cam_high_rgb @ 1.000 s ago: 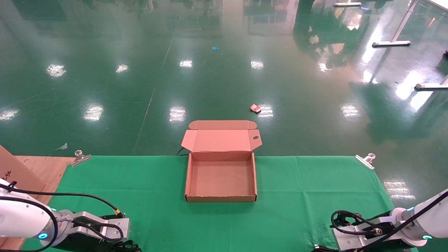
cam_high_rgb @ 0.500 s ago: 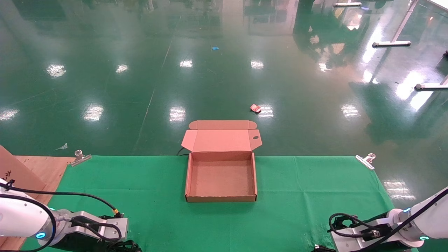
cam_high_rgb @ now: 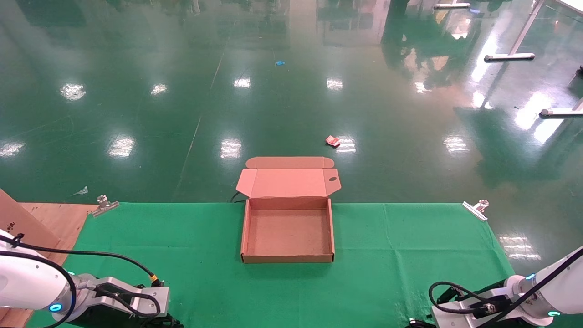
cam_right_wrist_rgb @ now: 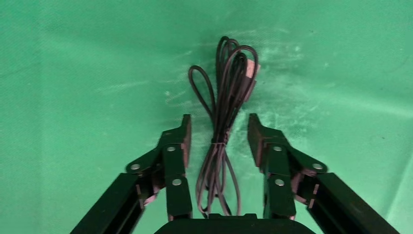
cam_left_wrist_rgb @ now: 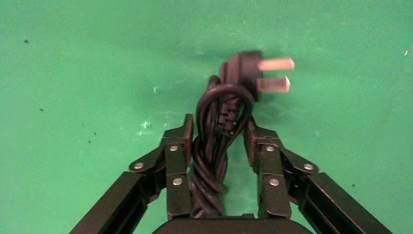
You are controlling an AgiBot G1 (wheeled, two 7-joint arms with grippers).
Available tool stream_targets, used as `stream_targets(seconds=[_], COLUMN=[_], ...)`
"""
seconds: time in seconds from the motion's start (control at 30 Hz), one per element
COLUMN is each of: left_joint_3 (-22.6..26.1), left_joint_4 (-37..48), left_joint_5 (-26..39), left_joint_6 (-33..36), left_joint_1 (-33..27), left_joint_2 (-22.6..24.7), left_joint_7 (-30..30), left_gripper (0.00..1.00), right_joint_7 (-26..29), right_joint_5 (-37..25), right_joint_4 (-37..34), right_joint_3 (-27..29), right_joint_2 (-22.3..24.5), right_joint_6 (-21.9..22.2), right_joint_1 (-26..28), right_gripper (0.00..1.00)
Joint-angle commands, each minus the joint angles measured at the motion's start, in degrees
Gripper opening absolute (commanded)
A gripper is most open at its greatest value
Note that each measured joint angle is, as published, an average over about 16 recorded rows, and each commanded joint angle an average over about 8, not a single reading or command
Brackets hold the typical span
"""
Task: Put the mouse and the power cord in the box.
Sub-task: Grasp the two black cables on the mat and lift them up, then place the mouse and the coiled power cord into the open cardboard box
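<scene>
The bundle will stay together with the plug sticking out when I lift it, because coils point(cam_left_wrist_rgb: 208, 179) wrap around the power cord point(cam_left_wrist_rgb: 221, 129) below its plug.
The box point(cam_high_rgb: 287, 258) stands open and empty on the green cloth at mid-table, its lid point(cam_high_rgb: 287, 182) folded back past the far edge. The power cord point(cam_left_wrist_rgb: 214, 146), a black bundle with a chunky plug point(cam_left_wrist_rgb: 241, 73), lies on the cloth between the spread fingers of my left gripper point(cam_left_wrist_rgb: 219, 122), which is open around it. My right gripper point(cam_right_wrist_rgb: 219, 119) is open astride a tied bundle of thin black wire point(cam_right_wrist_rgb: 229, 83); the mouse body is hidden. Both arms sit low at the near corners, the left arm point(cam_high_rgb: 123, 298) and the right arm point(cam_high_rgb: 478, 307).
Metal clips point(cam_high_rgb: 104, 204) point(cam_high_rgb: 476, 208) pin the cloth at the table's far corners. A large brown carton point(cam_high_rgb: 16, 223) stands on bare wood at the far left. Beyond the far edge is glossy green floor.
The right arm has sunk lower toward the near edge. The left arm has shifted only slightly. The box has not moved.
</scene>
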Motion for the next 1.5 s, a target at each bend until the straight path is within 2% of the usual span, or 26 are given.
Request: stream_targets(seconds=[0.03,0.47,0.67,0.83,1.17,1.33,1.5], left_joint_3=[0.0,0.2,0.4,1.2,2.7,2.3,1.7], left_joint_4=[0.1,0.5,0.0,-1.3,-7.2,-10.5,-14.2], left_joint_5=[0.0,0.2,0.6,1.6,3.9,3.5,2.5], left_joint_6=[0.1,0.8,2.7,5.5,13.5,17.2,19.8], left_joint_1=[-0.1,-0.6,-2.6,-5.8,-16.8,-22.6,-27.4], left_joint_2=[0.1,0.5,0.5,0.8,2.4,3.9,6.7], left_joint_7=[0.1,0.3,0.8,1.3,0.9,-2.3,-5.9], left_gripper=[0.0,0.0,0.0,0.0,0.0,0.0,0.0], right_joint_7=[-0.1,-0.4,-0.4,-0.8,-2.0,-1.3,-0.1], right_joint_5=[0.0,0.1,0.5,1.2,3.2,4.2,5.2], right_joint_4=[-0.1,-0.1,0.1,0.5,2.3,2.8,2.8], right_joint_3=[0.0,0.0,0.3,0.8,2.1,2.7,3.1], right_joint_2=[0.0,0.0,0.2,0.8,1.8,0.4,-2.4], right_joint_6=[-0.1,1.4,-0.1,-4.3,-19.1,-22.2,-22.9], right_joint_1=[-0.1,-0.5,0.8,3.7,14.5,19.8,24.2], right_gripper=[0.0,0.0,0.0,0.0,0.0,0.0,0.0])
